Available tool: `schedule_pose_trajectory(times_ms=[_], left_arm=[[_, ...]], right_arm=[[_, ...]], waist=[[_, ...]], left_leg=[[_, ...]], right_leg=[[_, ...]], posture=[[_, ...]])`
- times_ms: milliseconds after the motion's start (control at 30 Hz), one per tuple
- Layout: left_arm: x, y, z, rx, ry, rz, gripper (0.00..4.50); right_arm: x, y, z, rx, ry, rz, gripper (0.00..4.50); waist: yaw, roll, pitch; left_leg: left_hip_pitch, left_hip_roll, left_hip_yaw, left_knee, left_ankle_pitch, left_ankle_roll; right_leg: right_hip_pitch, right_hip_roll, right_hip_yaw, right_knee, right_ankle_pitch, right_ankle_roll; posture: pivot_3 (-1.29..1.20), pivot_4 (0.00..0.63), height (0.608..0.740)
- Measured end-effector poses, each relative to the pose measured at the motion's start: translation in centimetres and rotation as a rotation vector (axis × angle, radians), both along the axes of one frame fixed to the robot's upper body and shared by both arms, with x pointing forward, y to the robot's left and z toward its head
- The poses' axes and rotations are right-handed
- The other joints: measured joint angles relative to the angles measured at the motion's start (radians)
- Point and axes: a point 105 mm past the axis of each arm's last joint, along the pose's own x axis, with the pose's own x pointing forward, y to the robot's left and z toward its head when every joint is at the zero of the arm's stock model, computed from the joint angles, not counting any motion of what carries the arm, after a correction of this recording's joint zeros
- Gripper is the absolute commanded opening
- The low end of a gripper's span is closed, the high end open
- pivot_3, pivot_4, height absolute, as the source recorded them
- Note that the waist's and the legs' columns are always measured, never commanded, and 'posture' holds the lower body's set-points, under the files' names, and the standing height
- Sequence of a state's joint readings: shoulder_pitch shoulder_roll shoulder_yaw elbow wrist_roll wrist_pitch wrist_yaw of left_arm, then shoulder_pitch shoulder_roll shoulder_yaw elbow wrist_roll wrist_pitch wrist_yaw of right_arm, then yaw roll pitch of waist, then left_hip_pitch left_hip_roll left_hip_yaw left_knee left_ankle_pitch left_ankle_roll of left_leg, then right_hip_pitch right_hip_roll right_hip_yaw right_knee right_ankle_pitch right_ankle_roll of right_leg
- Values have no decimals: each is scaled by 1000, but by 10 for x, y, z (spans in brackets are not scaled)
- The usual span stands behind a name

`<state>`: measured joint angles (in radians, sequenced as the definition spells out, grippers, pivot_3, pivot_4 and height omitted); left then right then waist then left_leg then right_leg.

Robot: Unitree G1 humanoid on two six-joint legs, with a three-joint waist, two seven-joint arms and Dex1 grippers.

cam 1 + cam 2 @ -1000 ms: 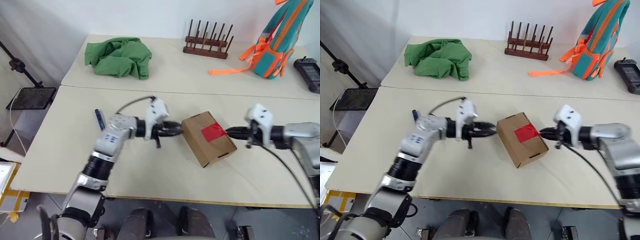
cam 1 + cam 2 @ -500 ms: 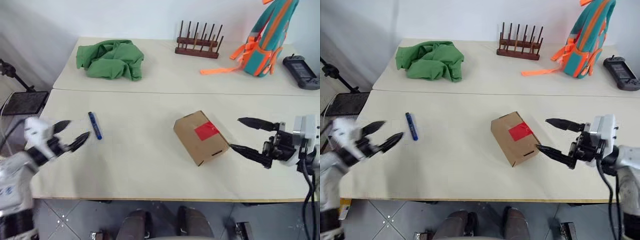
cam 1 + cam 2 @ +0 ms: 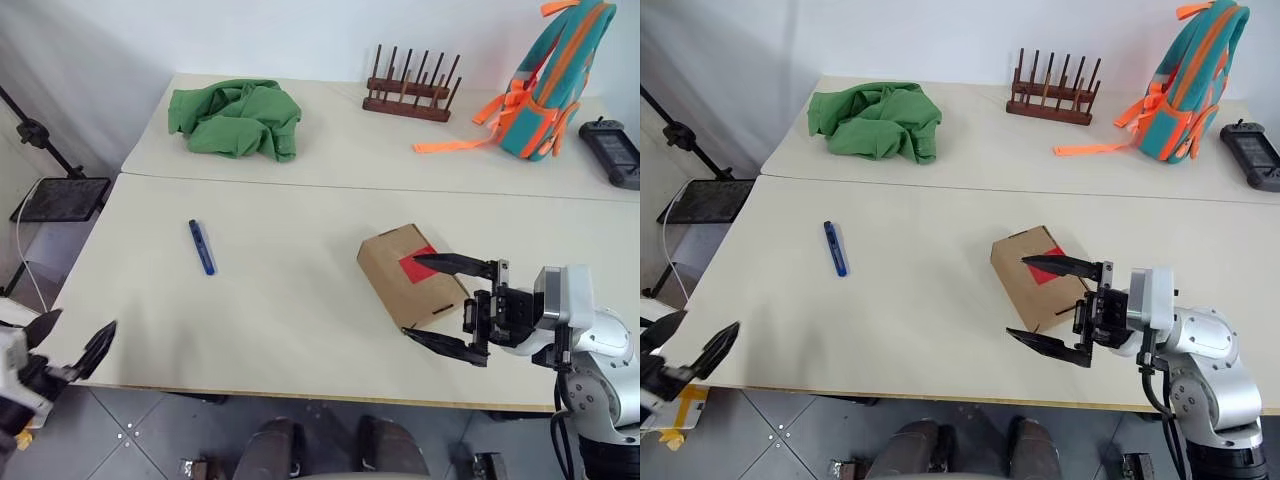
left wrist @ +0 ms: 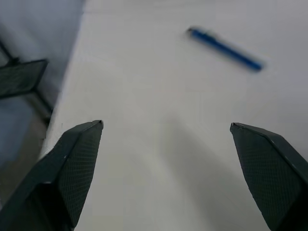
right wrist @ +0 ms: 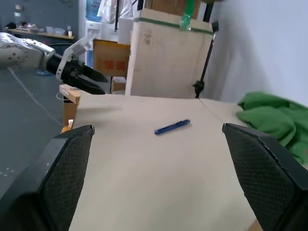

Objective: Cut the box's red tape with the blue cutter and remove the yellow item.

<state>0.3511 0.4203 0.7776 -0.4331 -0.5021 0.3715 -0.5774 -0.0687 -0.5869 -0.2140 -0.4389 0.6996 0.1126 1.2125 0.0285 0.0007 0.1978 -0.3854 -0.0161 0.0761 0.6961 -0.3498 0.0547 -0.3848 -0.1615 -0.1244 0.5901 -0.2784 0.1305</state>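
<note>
My gripper will cut the red tape (image 3: pixel 420 262) and pull. The tape reaches over one long edge of the brown box (image 3: pixel 405 290), so the box will fold open from that edge.
The brown box (image 3: pixel 392 272) lies closed on the near table, right of centre, with the red tape (image 3: pixel 424 270) on its top. The blue cutter (image 3: pixel 202 246) lies alone on the table's left part, also seen in the left wrist view (image 4: pixel 225 48). My right gripper (image 3: pixel 410 297) is open at the box's near right side, pointing left. One of its fingers crosses over the tape, the other is in front of the box. My left gripper (image 3: pixel 82 322) is open off the table's near left corner, far from the cutter. Something yellow shows beside the left gripper.
On the far table lie a green cloth (image 3: pixel 237 118), a wooden peg rack (image 3: pixel 411 87), a teal and orange backpack (image 3: pixel 551 78) and a black gadget (image 3: pixel 614 150). A black stand (image 3: pixel 58 192) is off the left edge.
Both grippers left the box's ends and opened. The left arm swung far left and back off the table. The right gripper drew back to the box's near right side.
</note>
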Motion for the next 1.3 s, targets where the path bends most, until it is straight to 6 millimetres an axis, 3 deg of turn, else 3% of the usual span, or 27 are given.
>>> schedule_pose_trajectory(times_ms=[233, 367, 500, 733, 833, 1200, 1300], left_arm=[[73, -78, -8, -256, 17, 189, 4500], [96, -106, -4, -273, 35, 262, 4500], [103, -115, -29, -256, 136, 363, 4500], [115, -105, -30, -228, 145, 463, 4500], [127, -108, -28, -225, 139, 439, 4500], [145, -116, -26, -229, 155, 500, 4500], [145, -116, -28, -223, 164, 514, 3893]], right_arm=[[4, -8, -8, -58, 32, -4, 4462], [4, -9, -10, -54, 42, -18, 4462], [2, -9, -14, -51, 63, -36, 4462], [1, -5, -6, -37, 33, -69, 4462], [0, -2, -3, -24, 23, -87, 4462], [1, 0, -1, -6, 26, -124, 4462], [2, 0, -1, -4, 26, -129, 4500]], waist=[[-1, -2, -1], [-4, -2, -1], [-2, -2, -1], [2, -2, -1], [8, -2, -1], [25, -1, -1], [24, 0, -2]], left_leg=[[0, 0, 1, 1, 2, 3], [0, 2, 3, 1, 4, 6], [0, 2, 4, 1, 4, 6], [0, 2, 4, 2, 2, 2], [0, 2, 4, 2, 2, 2], [0, 2, 4, 2, 2, 2], [0, 2, 4, 2, 2, 2]], right_leg=[[1, 12, 0, 4, 1, 1], [1, 14, -1, 3, 1, 1], [0, 14, -2, 3, 1, 1], [0, 12, 2, 3, 1, 1], [0, 12, 2, 3, 1, 1], [0, 12, 2, 3, 1, 1], [0, 12, 2, 3, 1, 1]], posture=[[0, 150, 740], [0, 150, 740], [0, 150, 740], [0, 150, 740], [0, 150, 740], [0, 150, 740], [0, 150, 740]])
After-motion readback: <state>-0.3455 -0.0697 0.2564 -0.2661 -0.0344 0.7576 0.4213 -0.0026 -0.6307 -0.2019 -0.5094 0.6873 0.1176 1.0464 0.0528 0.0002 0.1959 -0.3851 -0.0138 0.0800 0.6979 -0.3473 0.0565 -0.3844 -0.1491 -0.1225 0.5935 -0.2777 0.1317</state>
